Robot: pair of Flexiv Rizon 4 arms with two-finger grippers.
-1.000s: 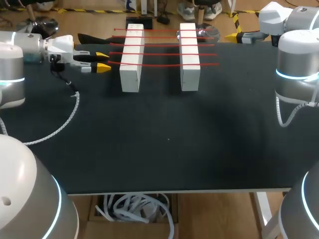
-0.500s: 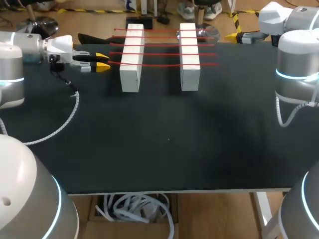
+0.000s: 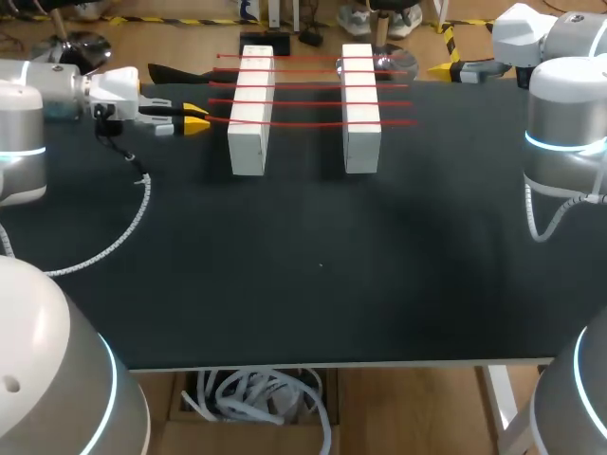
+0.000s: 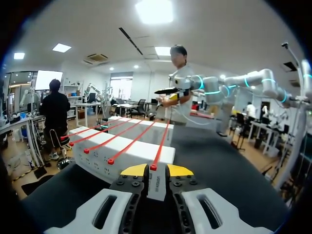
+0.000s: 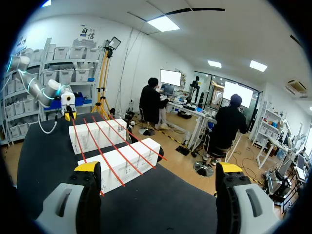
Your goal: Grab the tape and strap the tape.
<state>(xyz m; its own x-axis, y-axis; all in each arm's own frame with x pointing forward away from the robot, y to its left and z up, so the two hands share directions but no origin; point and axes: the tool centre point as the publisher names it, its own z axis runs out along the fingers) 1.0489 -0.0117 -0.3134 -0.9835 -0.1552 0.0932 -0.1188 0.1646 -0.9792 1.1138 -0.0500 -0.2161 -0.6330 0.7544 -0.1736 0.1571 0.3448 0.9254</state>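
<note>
My gripper is about to lift the nearest red cable tie (image 3: 308,124). The cable tie should come away alone and bend down toward its far end, because that thin end hangs over the block.
Several thin red cable ties run side by side across two white blocks (image 3: 249,133) (image 3: 360,142) at the back of the black table (image 3: 322,275). The nearest cable tie (image 3: 313,123) ends just left of the left block. My left gripper (image 3: 194,119) lies level there. In the left wrist view the left gripper (image 4: 157,169) is open by a narrow gap, and the cable tie's red end (image 4: 153,167) sits between the tips, close to one of them. My right gripper (image 5: 158,168) stands wide open with nothing in it, at the table's back edge, between the blocks and the far right corner (image 3: 450,68). It looks back along the cable ties.
A white coiled cable (image 3: 133,223) lies curved on the table's left part, below my left arm. A black tool (image 3: 171,72) rests at the back edge, left of the blocks.
My left gripper's fingers have drawn much closer together around the end of the nearest cable tie. The right arm and the blocks have not moved.
</note>
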